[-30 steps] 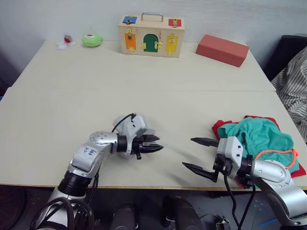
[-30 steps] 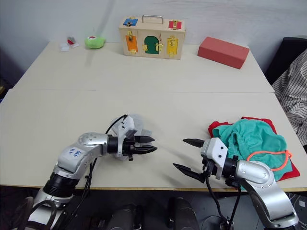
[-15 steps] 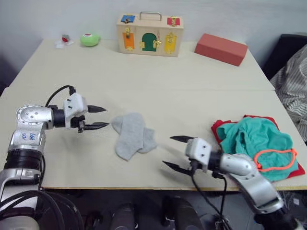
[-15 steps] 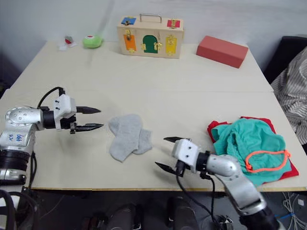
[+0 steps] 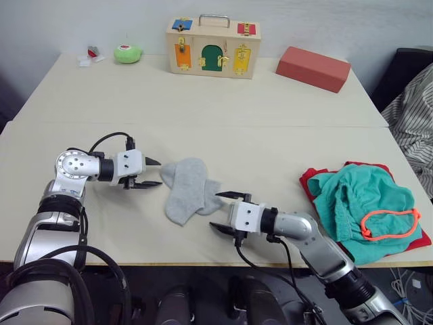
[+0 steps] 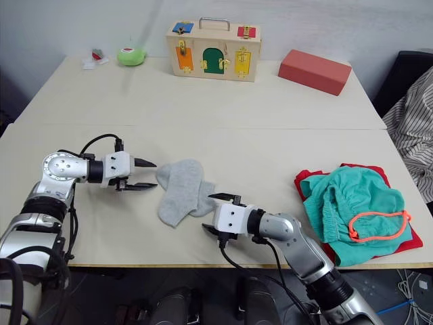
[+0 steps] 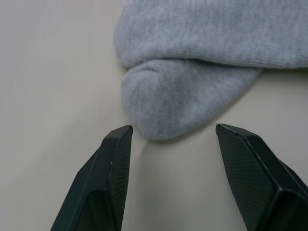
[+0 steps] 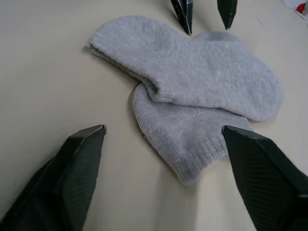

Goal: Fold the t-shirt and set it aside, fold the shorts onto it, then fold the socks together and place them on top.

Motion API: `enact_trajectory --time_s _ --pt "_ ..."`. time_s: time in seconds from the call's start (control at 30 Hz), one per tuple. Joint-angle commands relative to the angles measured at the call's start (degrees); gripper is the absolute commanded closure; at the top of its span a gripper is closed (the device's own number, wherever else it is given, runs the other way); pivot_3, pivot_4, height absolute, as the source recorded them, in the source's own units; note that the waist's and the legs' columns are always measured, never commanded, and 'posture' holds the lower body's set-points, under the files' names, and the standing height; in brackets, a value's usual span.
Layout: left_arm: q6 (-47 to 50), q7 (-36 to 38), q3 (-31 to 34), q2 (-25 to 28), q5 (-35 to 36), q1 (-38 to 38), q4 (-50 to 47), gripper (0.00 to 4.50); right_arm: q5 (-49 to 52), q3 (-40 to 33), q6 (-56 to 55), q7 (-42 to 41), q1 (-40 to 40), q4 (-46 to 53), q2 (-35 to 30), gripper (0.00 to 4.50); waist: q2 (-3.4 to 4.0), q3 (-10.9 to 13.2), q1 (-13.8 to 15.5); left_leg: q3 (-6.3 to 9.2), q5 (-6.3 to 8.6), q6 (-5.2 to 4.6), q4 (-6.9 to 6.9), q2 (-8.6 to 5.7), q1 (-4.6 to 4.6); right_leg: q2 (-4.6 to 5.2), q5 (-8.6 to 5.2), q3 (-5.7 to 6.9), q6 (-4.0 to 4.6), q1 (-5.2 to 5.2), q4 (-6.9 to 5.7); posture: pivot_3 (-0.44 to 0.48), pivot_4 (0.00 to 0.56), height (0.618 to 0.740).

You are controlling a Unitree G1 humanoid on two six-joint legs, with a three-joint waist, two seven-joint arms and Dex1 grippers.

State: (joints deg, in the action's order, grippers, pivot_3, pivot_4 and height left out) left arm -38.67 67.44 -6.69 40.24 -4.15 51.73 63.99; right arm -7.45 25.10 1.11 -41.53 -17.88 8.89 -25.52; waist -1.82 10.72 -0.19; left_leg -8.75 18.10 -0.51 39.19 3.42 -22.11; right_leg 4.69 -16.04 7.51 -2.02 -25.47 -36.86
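My gripper is yet to fold the socks [image 5: 190, 190], and the upper sock drapes limply [image 5: 186, 193] across the lower sock, so they will double over into a short, thick bundle when I fold them.
The light-grey socks [image 5: 186, 189] lie overlapped, one on the other, on the table's front middle. My left gripper [image 5: 158, 173] is open just left of them, its fingers either side of a sock end [image 7: 178, 101] without touching it. My right gripper [image 5: 215, 210] is open at the socks' right, close to the lower sock's cuff [image 8: 192, 154]. The teal shorts [image 5: 358, 200] with an orange drawstring [image 5: 385, 223] lie bunched on the red t-shirt [image 5: 308, 181] at the front right. Most of the t-shirt is hidden under the shorts.
A wooden latch box [image 5: 213, 47], a red block [image 5: 313, 69], a green toy [image 5: 127, 54] and a small white-red item [image 5: 88, 57] stand along the far edge. Striped cloth [image 5: 413, 122] hangs beyond the table's right side. The table's front edge [image 5: 169, 264] is close below my right gripper.
My left gripper has moved right, up to the socks' left end. My right gripper has moved left, up to their right side. Both stay open; the socks have not moved.
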Motion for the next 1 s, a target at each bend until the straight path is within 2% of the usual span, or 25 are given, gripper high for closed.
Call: enact_trajectory --time_s 0.03,0.1,0.27,0.33,0.47,0.63,0.8,1.0 --pt "-0.2 -2.6 -1.49 -0.79 -3.17 1.54 2.83 1.78 -0.47 0.52 -0.55 -0.56 -1.8 -1.54 1.44 2.0 0.0 0.0 0.08 0.0 -0.01 0.01 0.0 0.0 0.0 0.0 -0.01 0.01 0.01 0.0 -0.03 0.0 0.15 0.74" --pt "-0.34 -3.19 -1.83 -0.97 -3.93 1.99 3.63 2.21 -0.72 0.53 -0.4 -0.73 -2.37 -2.3 2.02 2.73 0.0 0.0 0.09 0.0 -0.04 0.0 0.01 -0.02 0.01 0.0 0.0 0.02 0.01 0.0 -0.04 0.0 0.15 0.74" --pt "0.67 0.02 -1.68 -1.43 -3.31 1.93 4.43 3.83 -1.23 0.31 0.08 -1.1 -3.74 -4.28 2.98 4.5 0.01 -0.01 -0.03 0.0 -0.06 0.01 0.01 -0.01 0.04 0.0 0.0 0.01 0.01 0.0 -0.09 0.0 0.15 0.74" --pt "1.61 2.85 -1.37 -1.58 -2.35 1.02 4.14 4.48 -1.1 -0.05 -0.29 -1.57 -3.84 -4.51 2.52 4.5 0.01 -0.01 -0.04 0.0 -0.06 0.02 0.01 0.0 0.05 0.0 0.0 0.02 0.02 0.0 -0.11 0.0 0.15 0.74" --pt "3.94 8.63 0.58 -1.55 1.75 -2.43 0.77 4.48 -0.05 -0.95 -2.32 -4.17 -3.57 -4.39 0.19 4.5 0.04 -0.03 -0.15 -0.03 -0.06 0.01 0.01 0.0 0.05 -0.01 0.0 0.0 0.02 0.0 -0.11 0.0 0.15 0.74" --pt "10.94 13.69 3.49 1.06 7.82 -9.8 -11.55 4.48 4.17 -2.09 -7.99 -10.77 -4.71 -7.08 -3.2 4.5 0.05 -0.03 -0.67 -0.05 -0.04 -0.01 0.01 0.02 0.02 -0.01 0.0 -0.02 0.02 0.0 -0.19 0.0 0.15 0.74" --pt "22.6 12.71 7.0 5.39 14.23 -23.57 -33.76 4.48 8.64 -3.0 -15.42 -19.41 -8.08 -13.22 -6.69 4.5 0.09 -0.01 -1.78 -0.05 -0.03 0.01 0.0 0.13 0.03 0.05 0.0 -0.29 0.02 0.01 -0.19 0.0 0.15 0.74" --pt "35.53 4.01 12.29 7.82 18.45 -43.17 -60.3 4.48 8.17 -3.48 -22.94 -22.32 -12.13 -22.48 -6.84 4.5 0.18 0.05 -1.78 -0.05 0.03 0.18 -0.01 0.3 0.12 0.08 -0.09 -0.68 0.17 -0.01 -0.05 0.0 0.15 0.74"
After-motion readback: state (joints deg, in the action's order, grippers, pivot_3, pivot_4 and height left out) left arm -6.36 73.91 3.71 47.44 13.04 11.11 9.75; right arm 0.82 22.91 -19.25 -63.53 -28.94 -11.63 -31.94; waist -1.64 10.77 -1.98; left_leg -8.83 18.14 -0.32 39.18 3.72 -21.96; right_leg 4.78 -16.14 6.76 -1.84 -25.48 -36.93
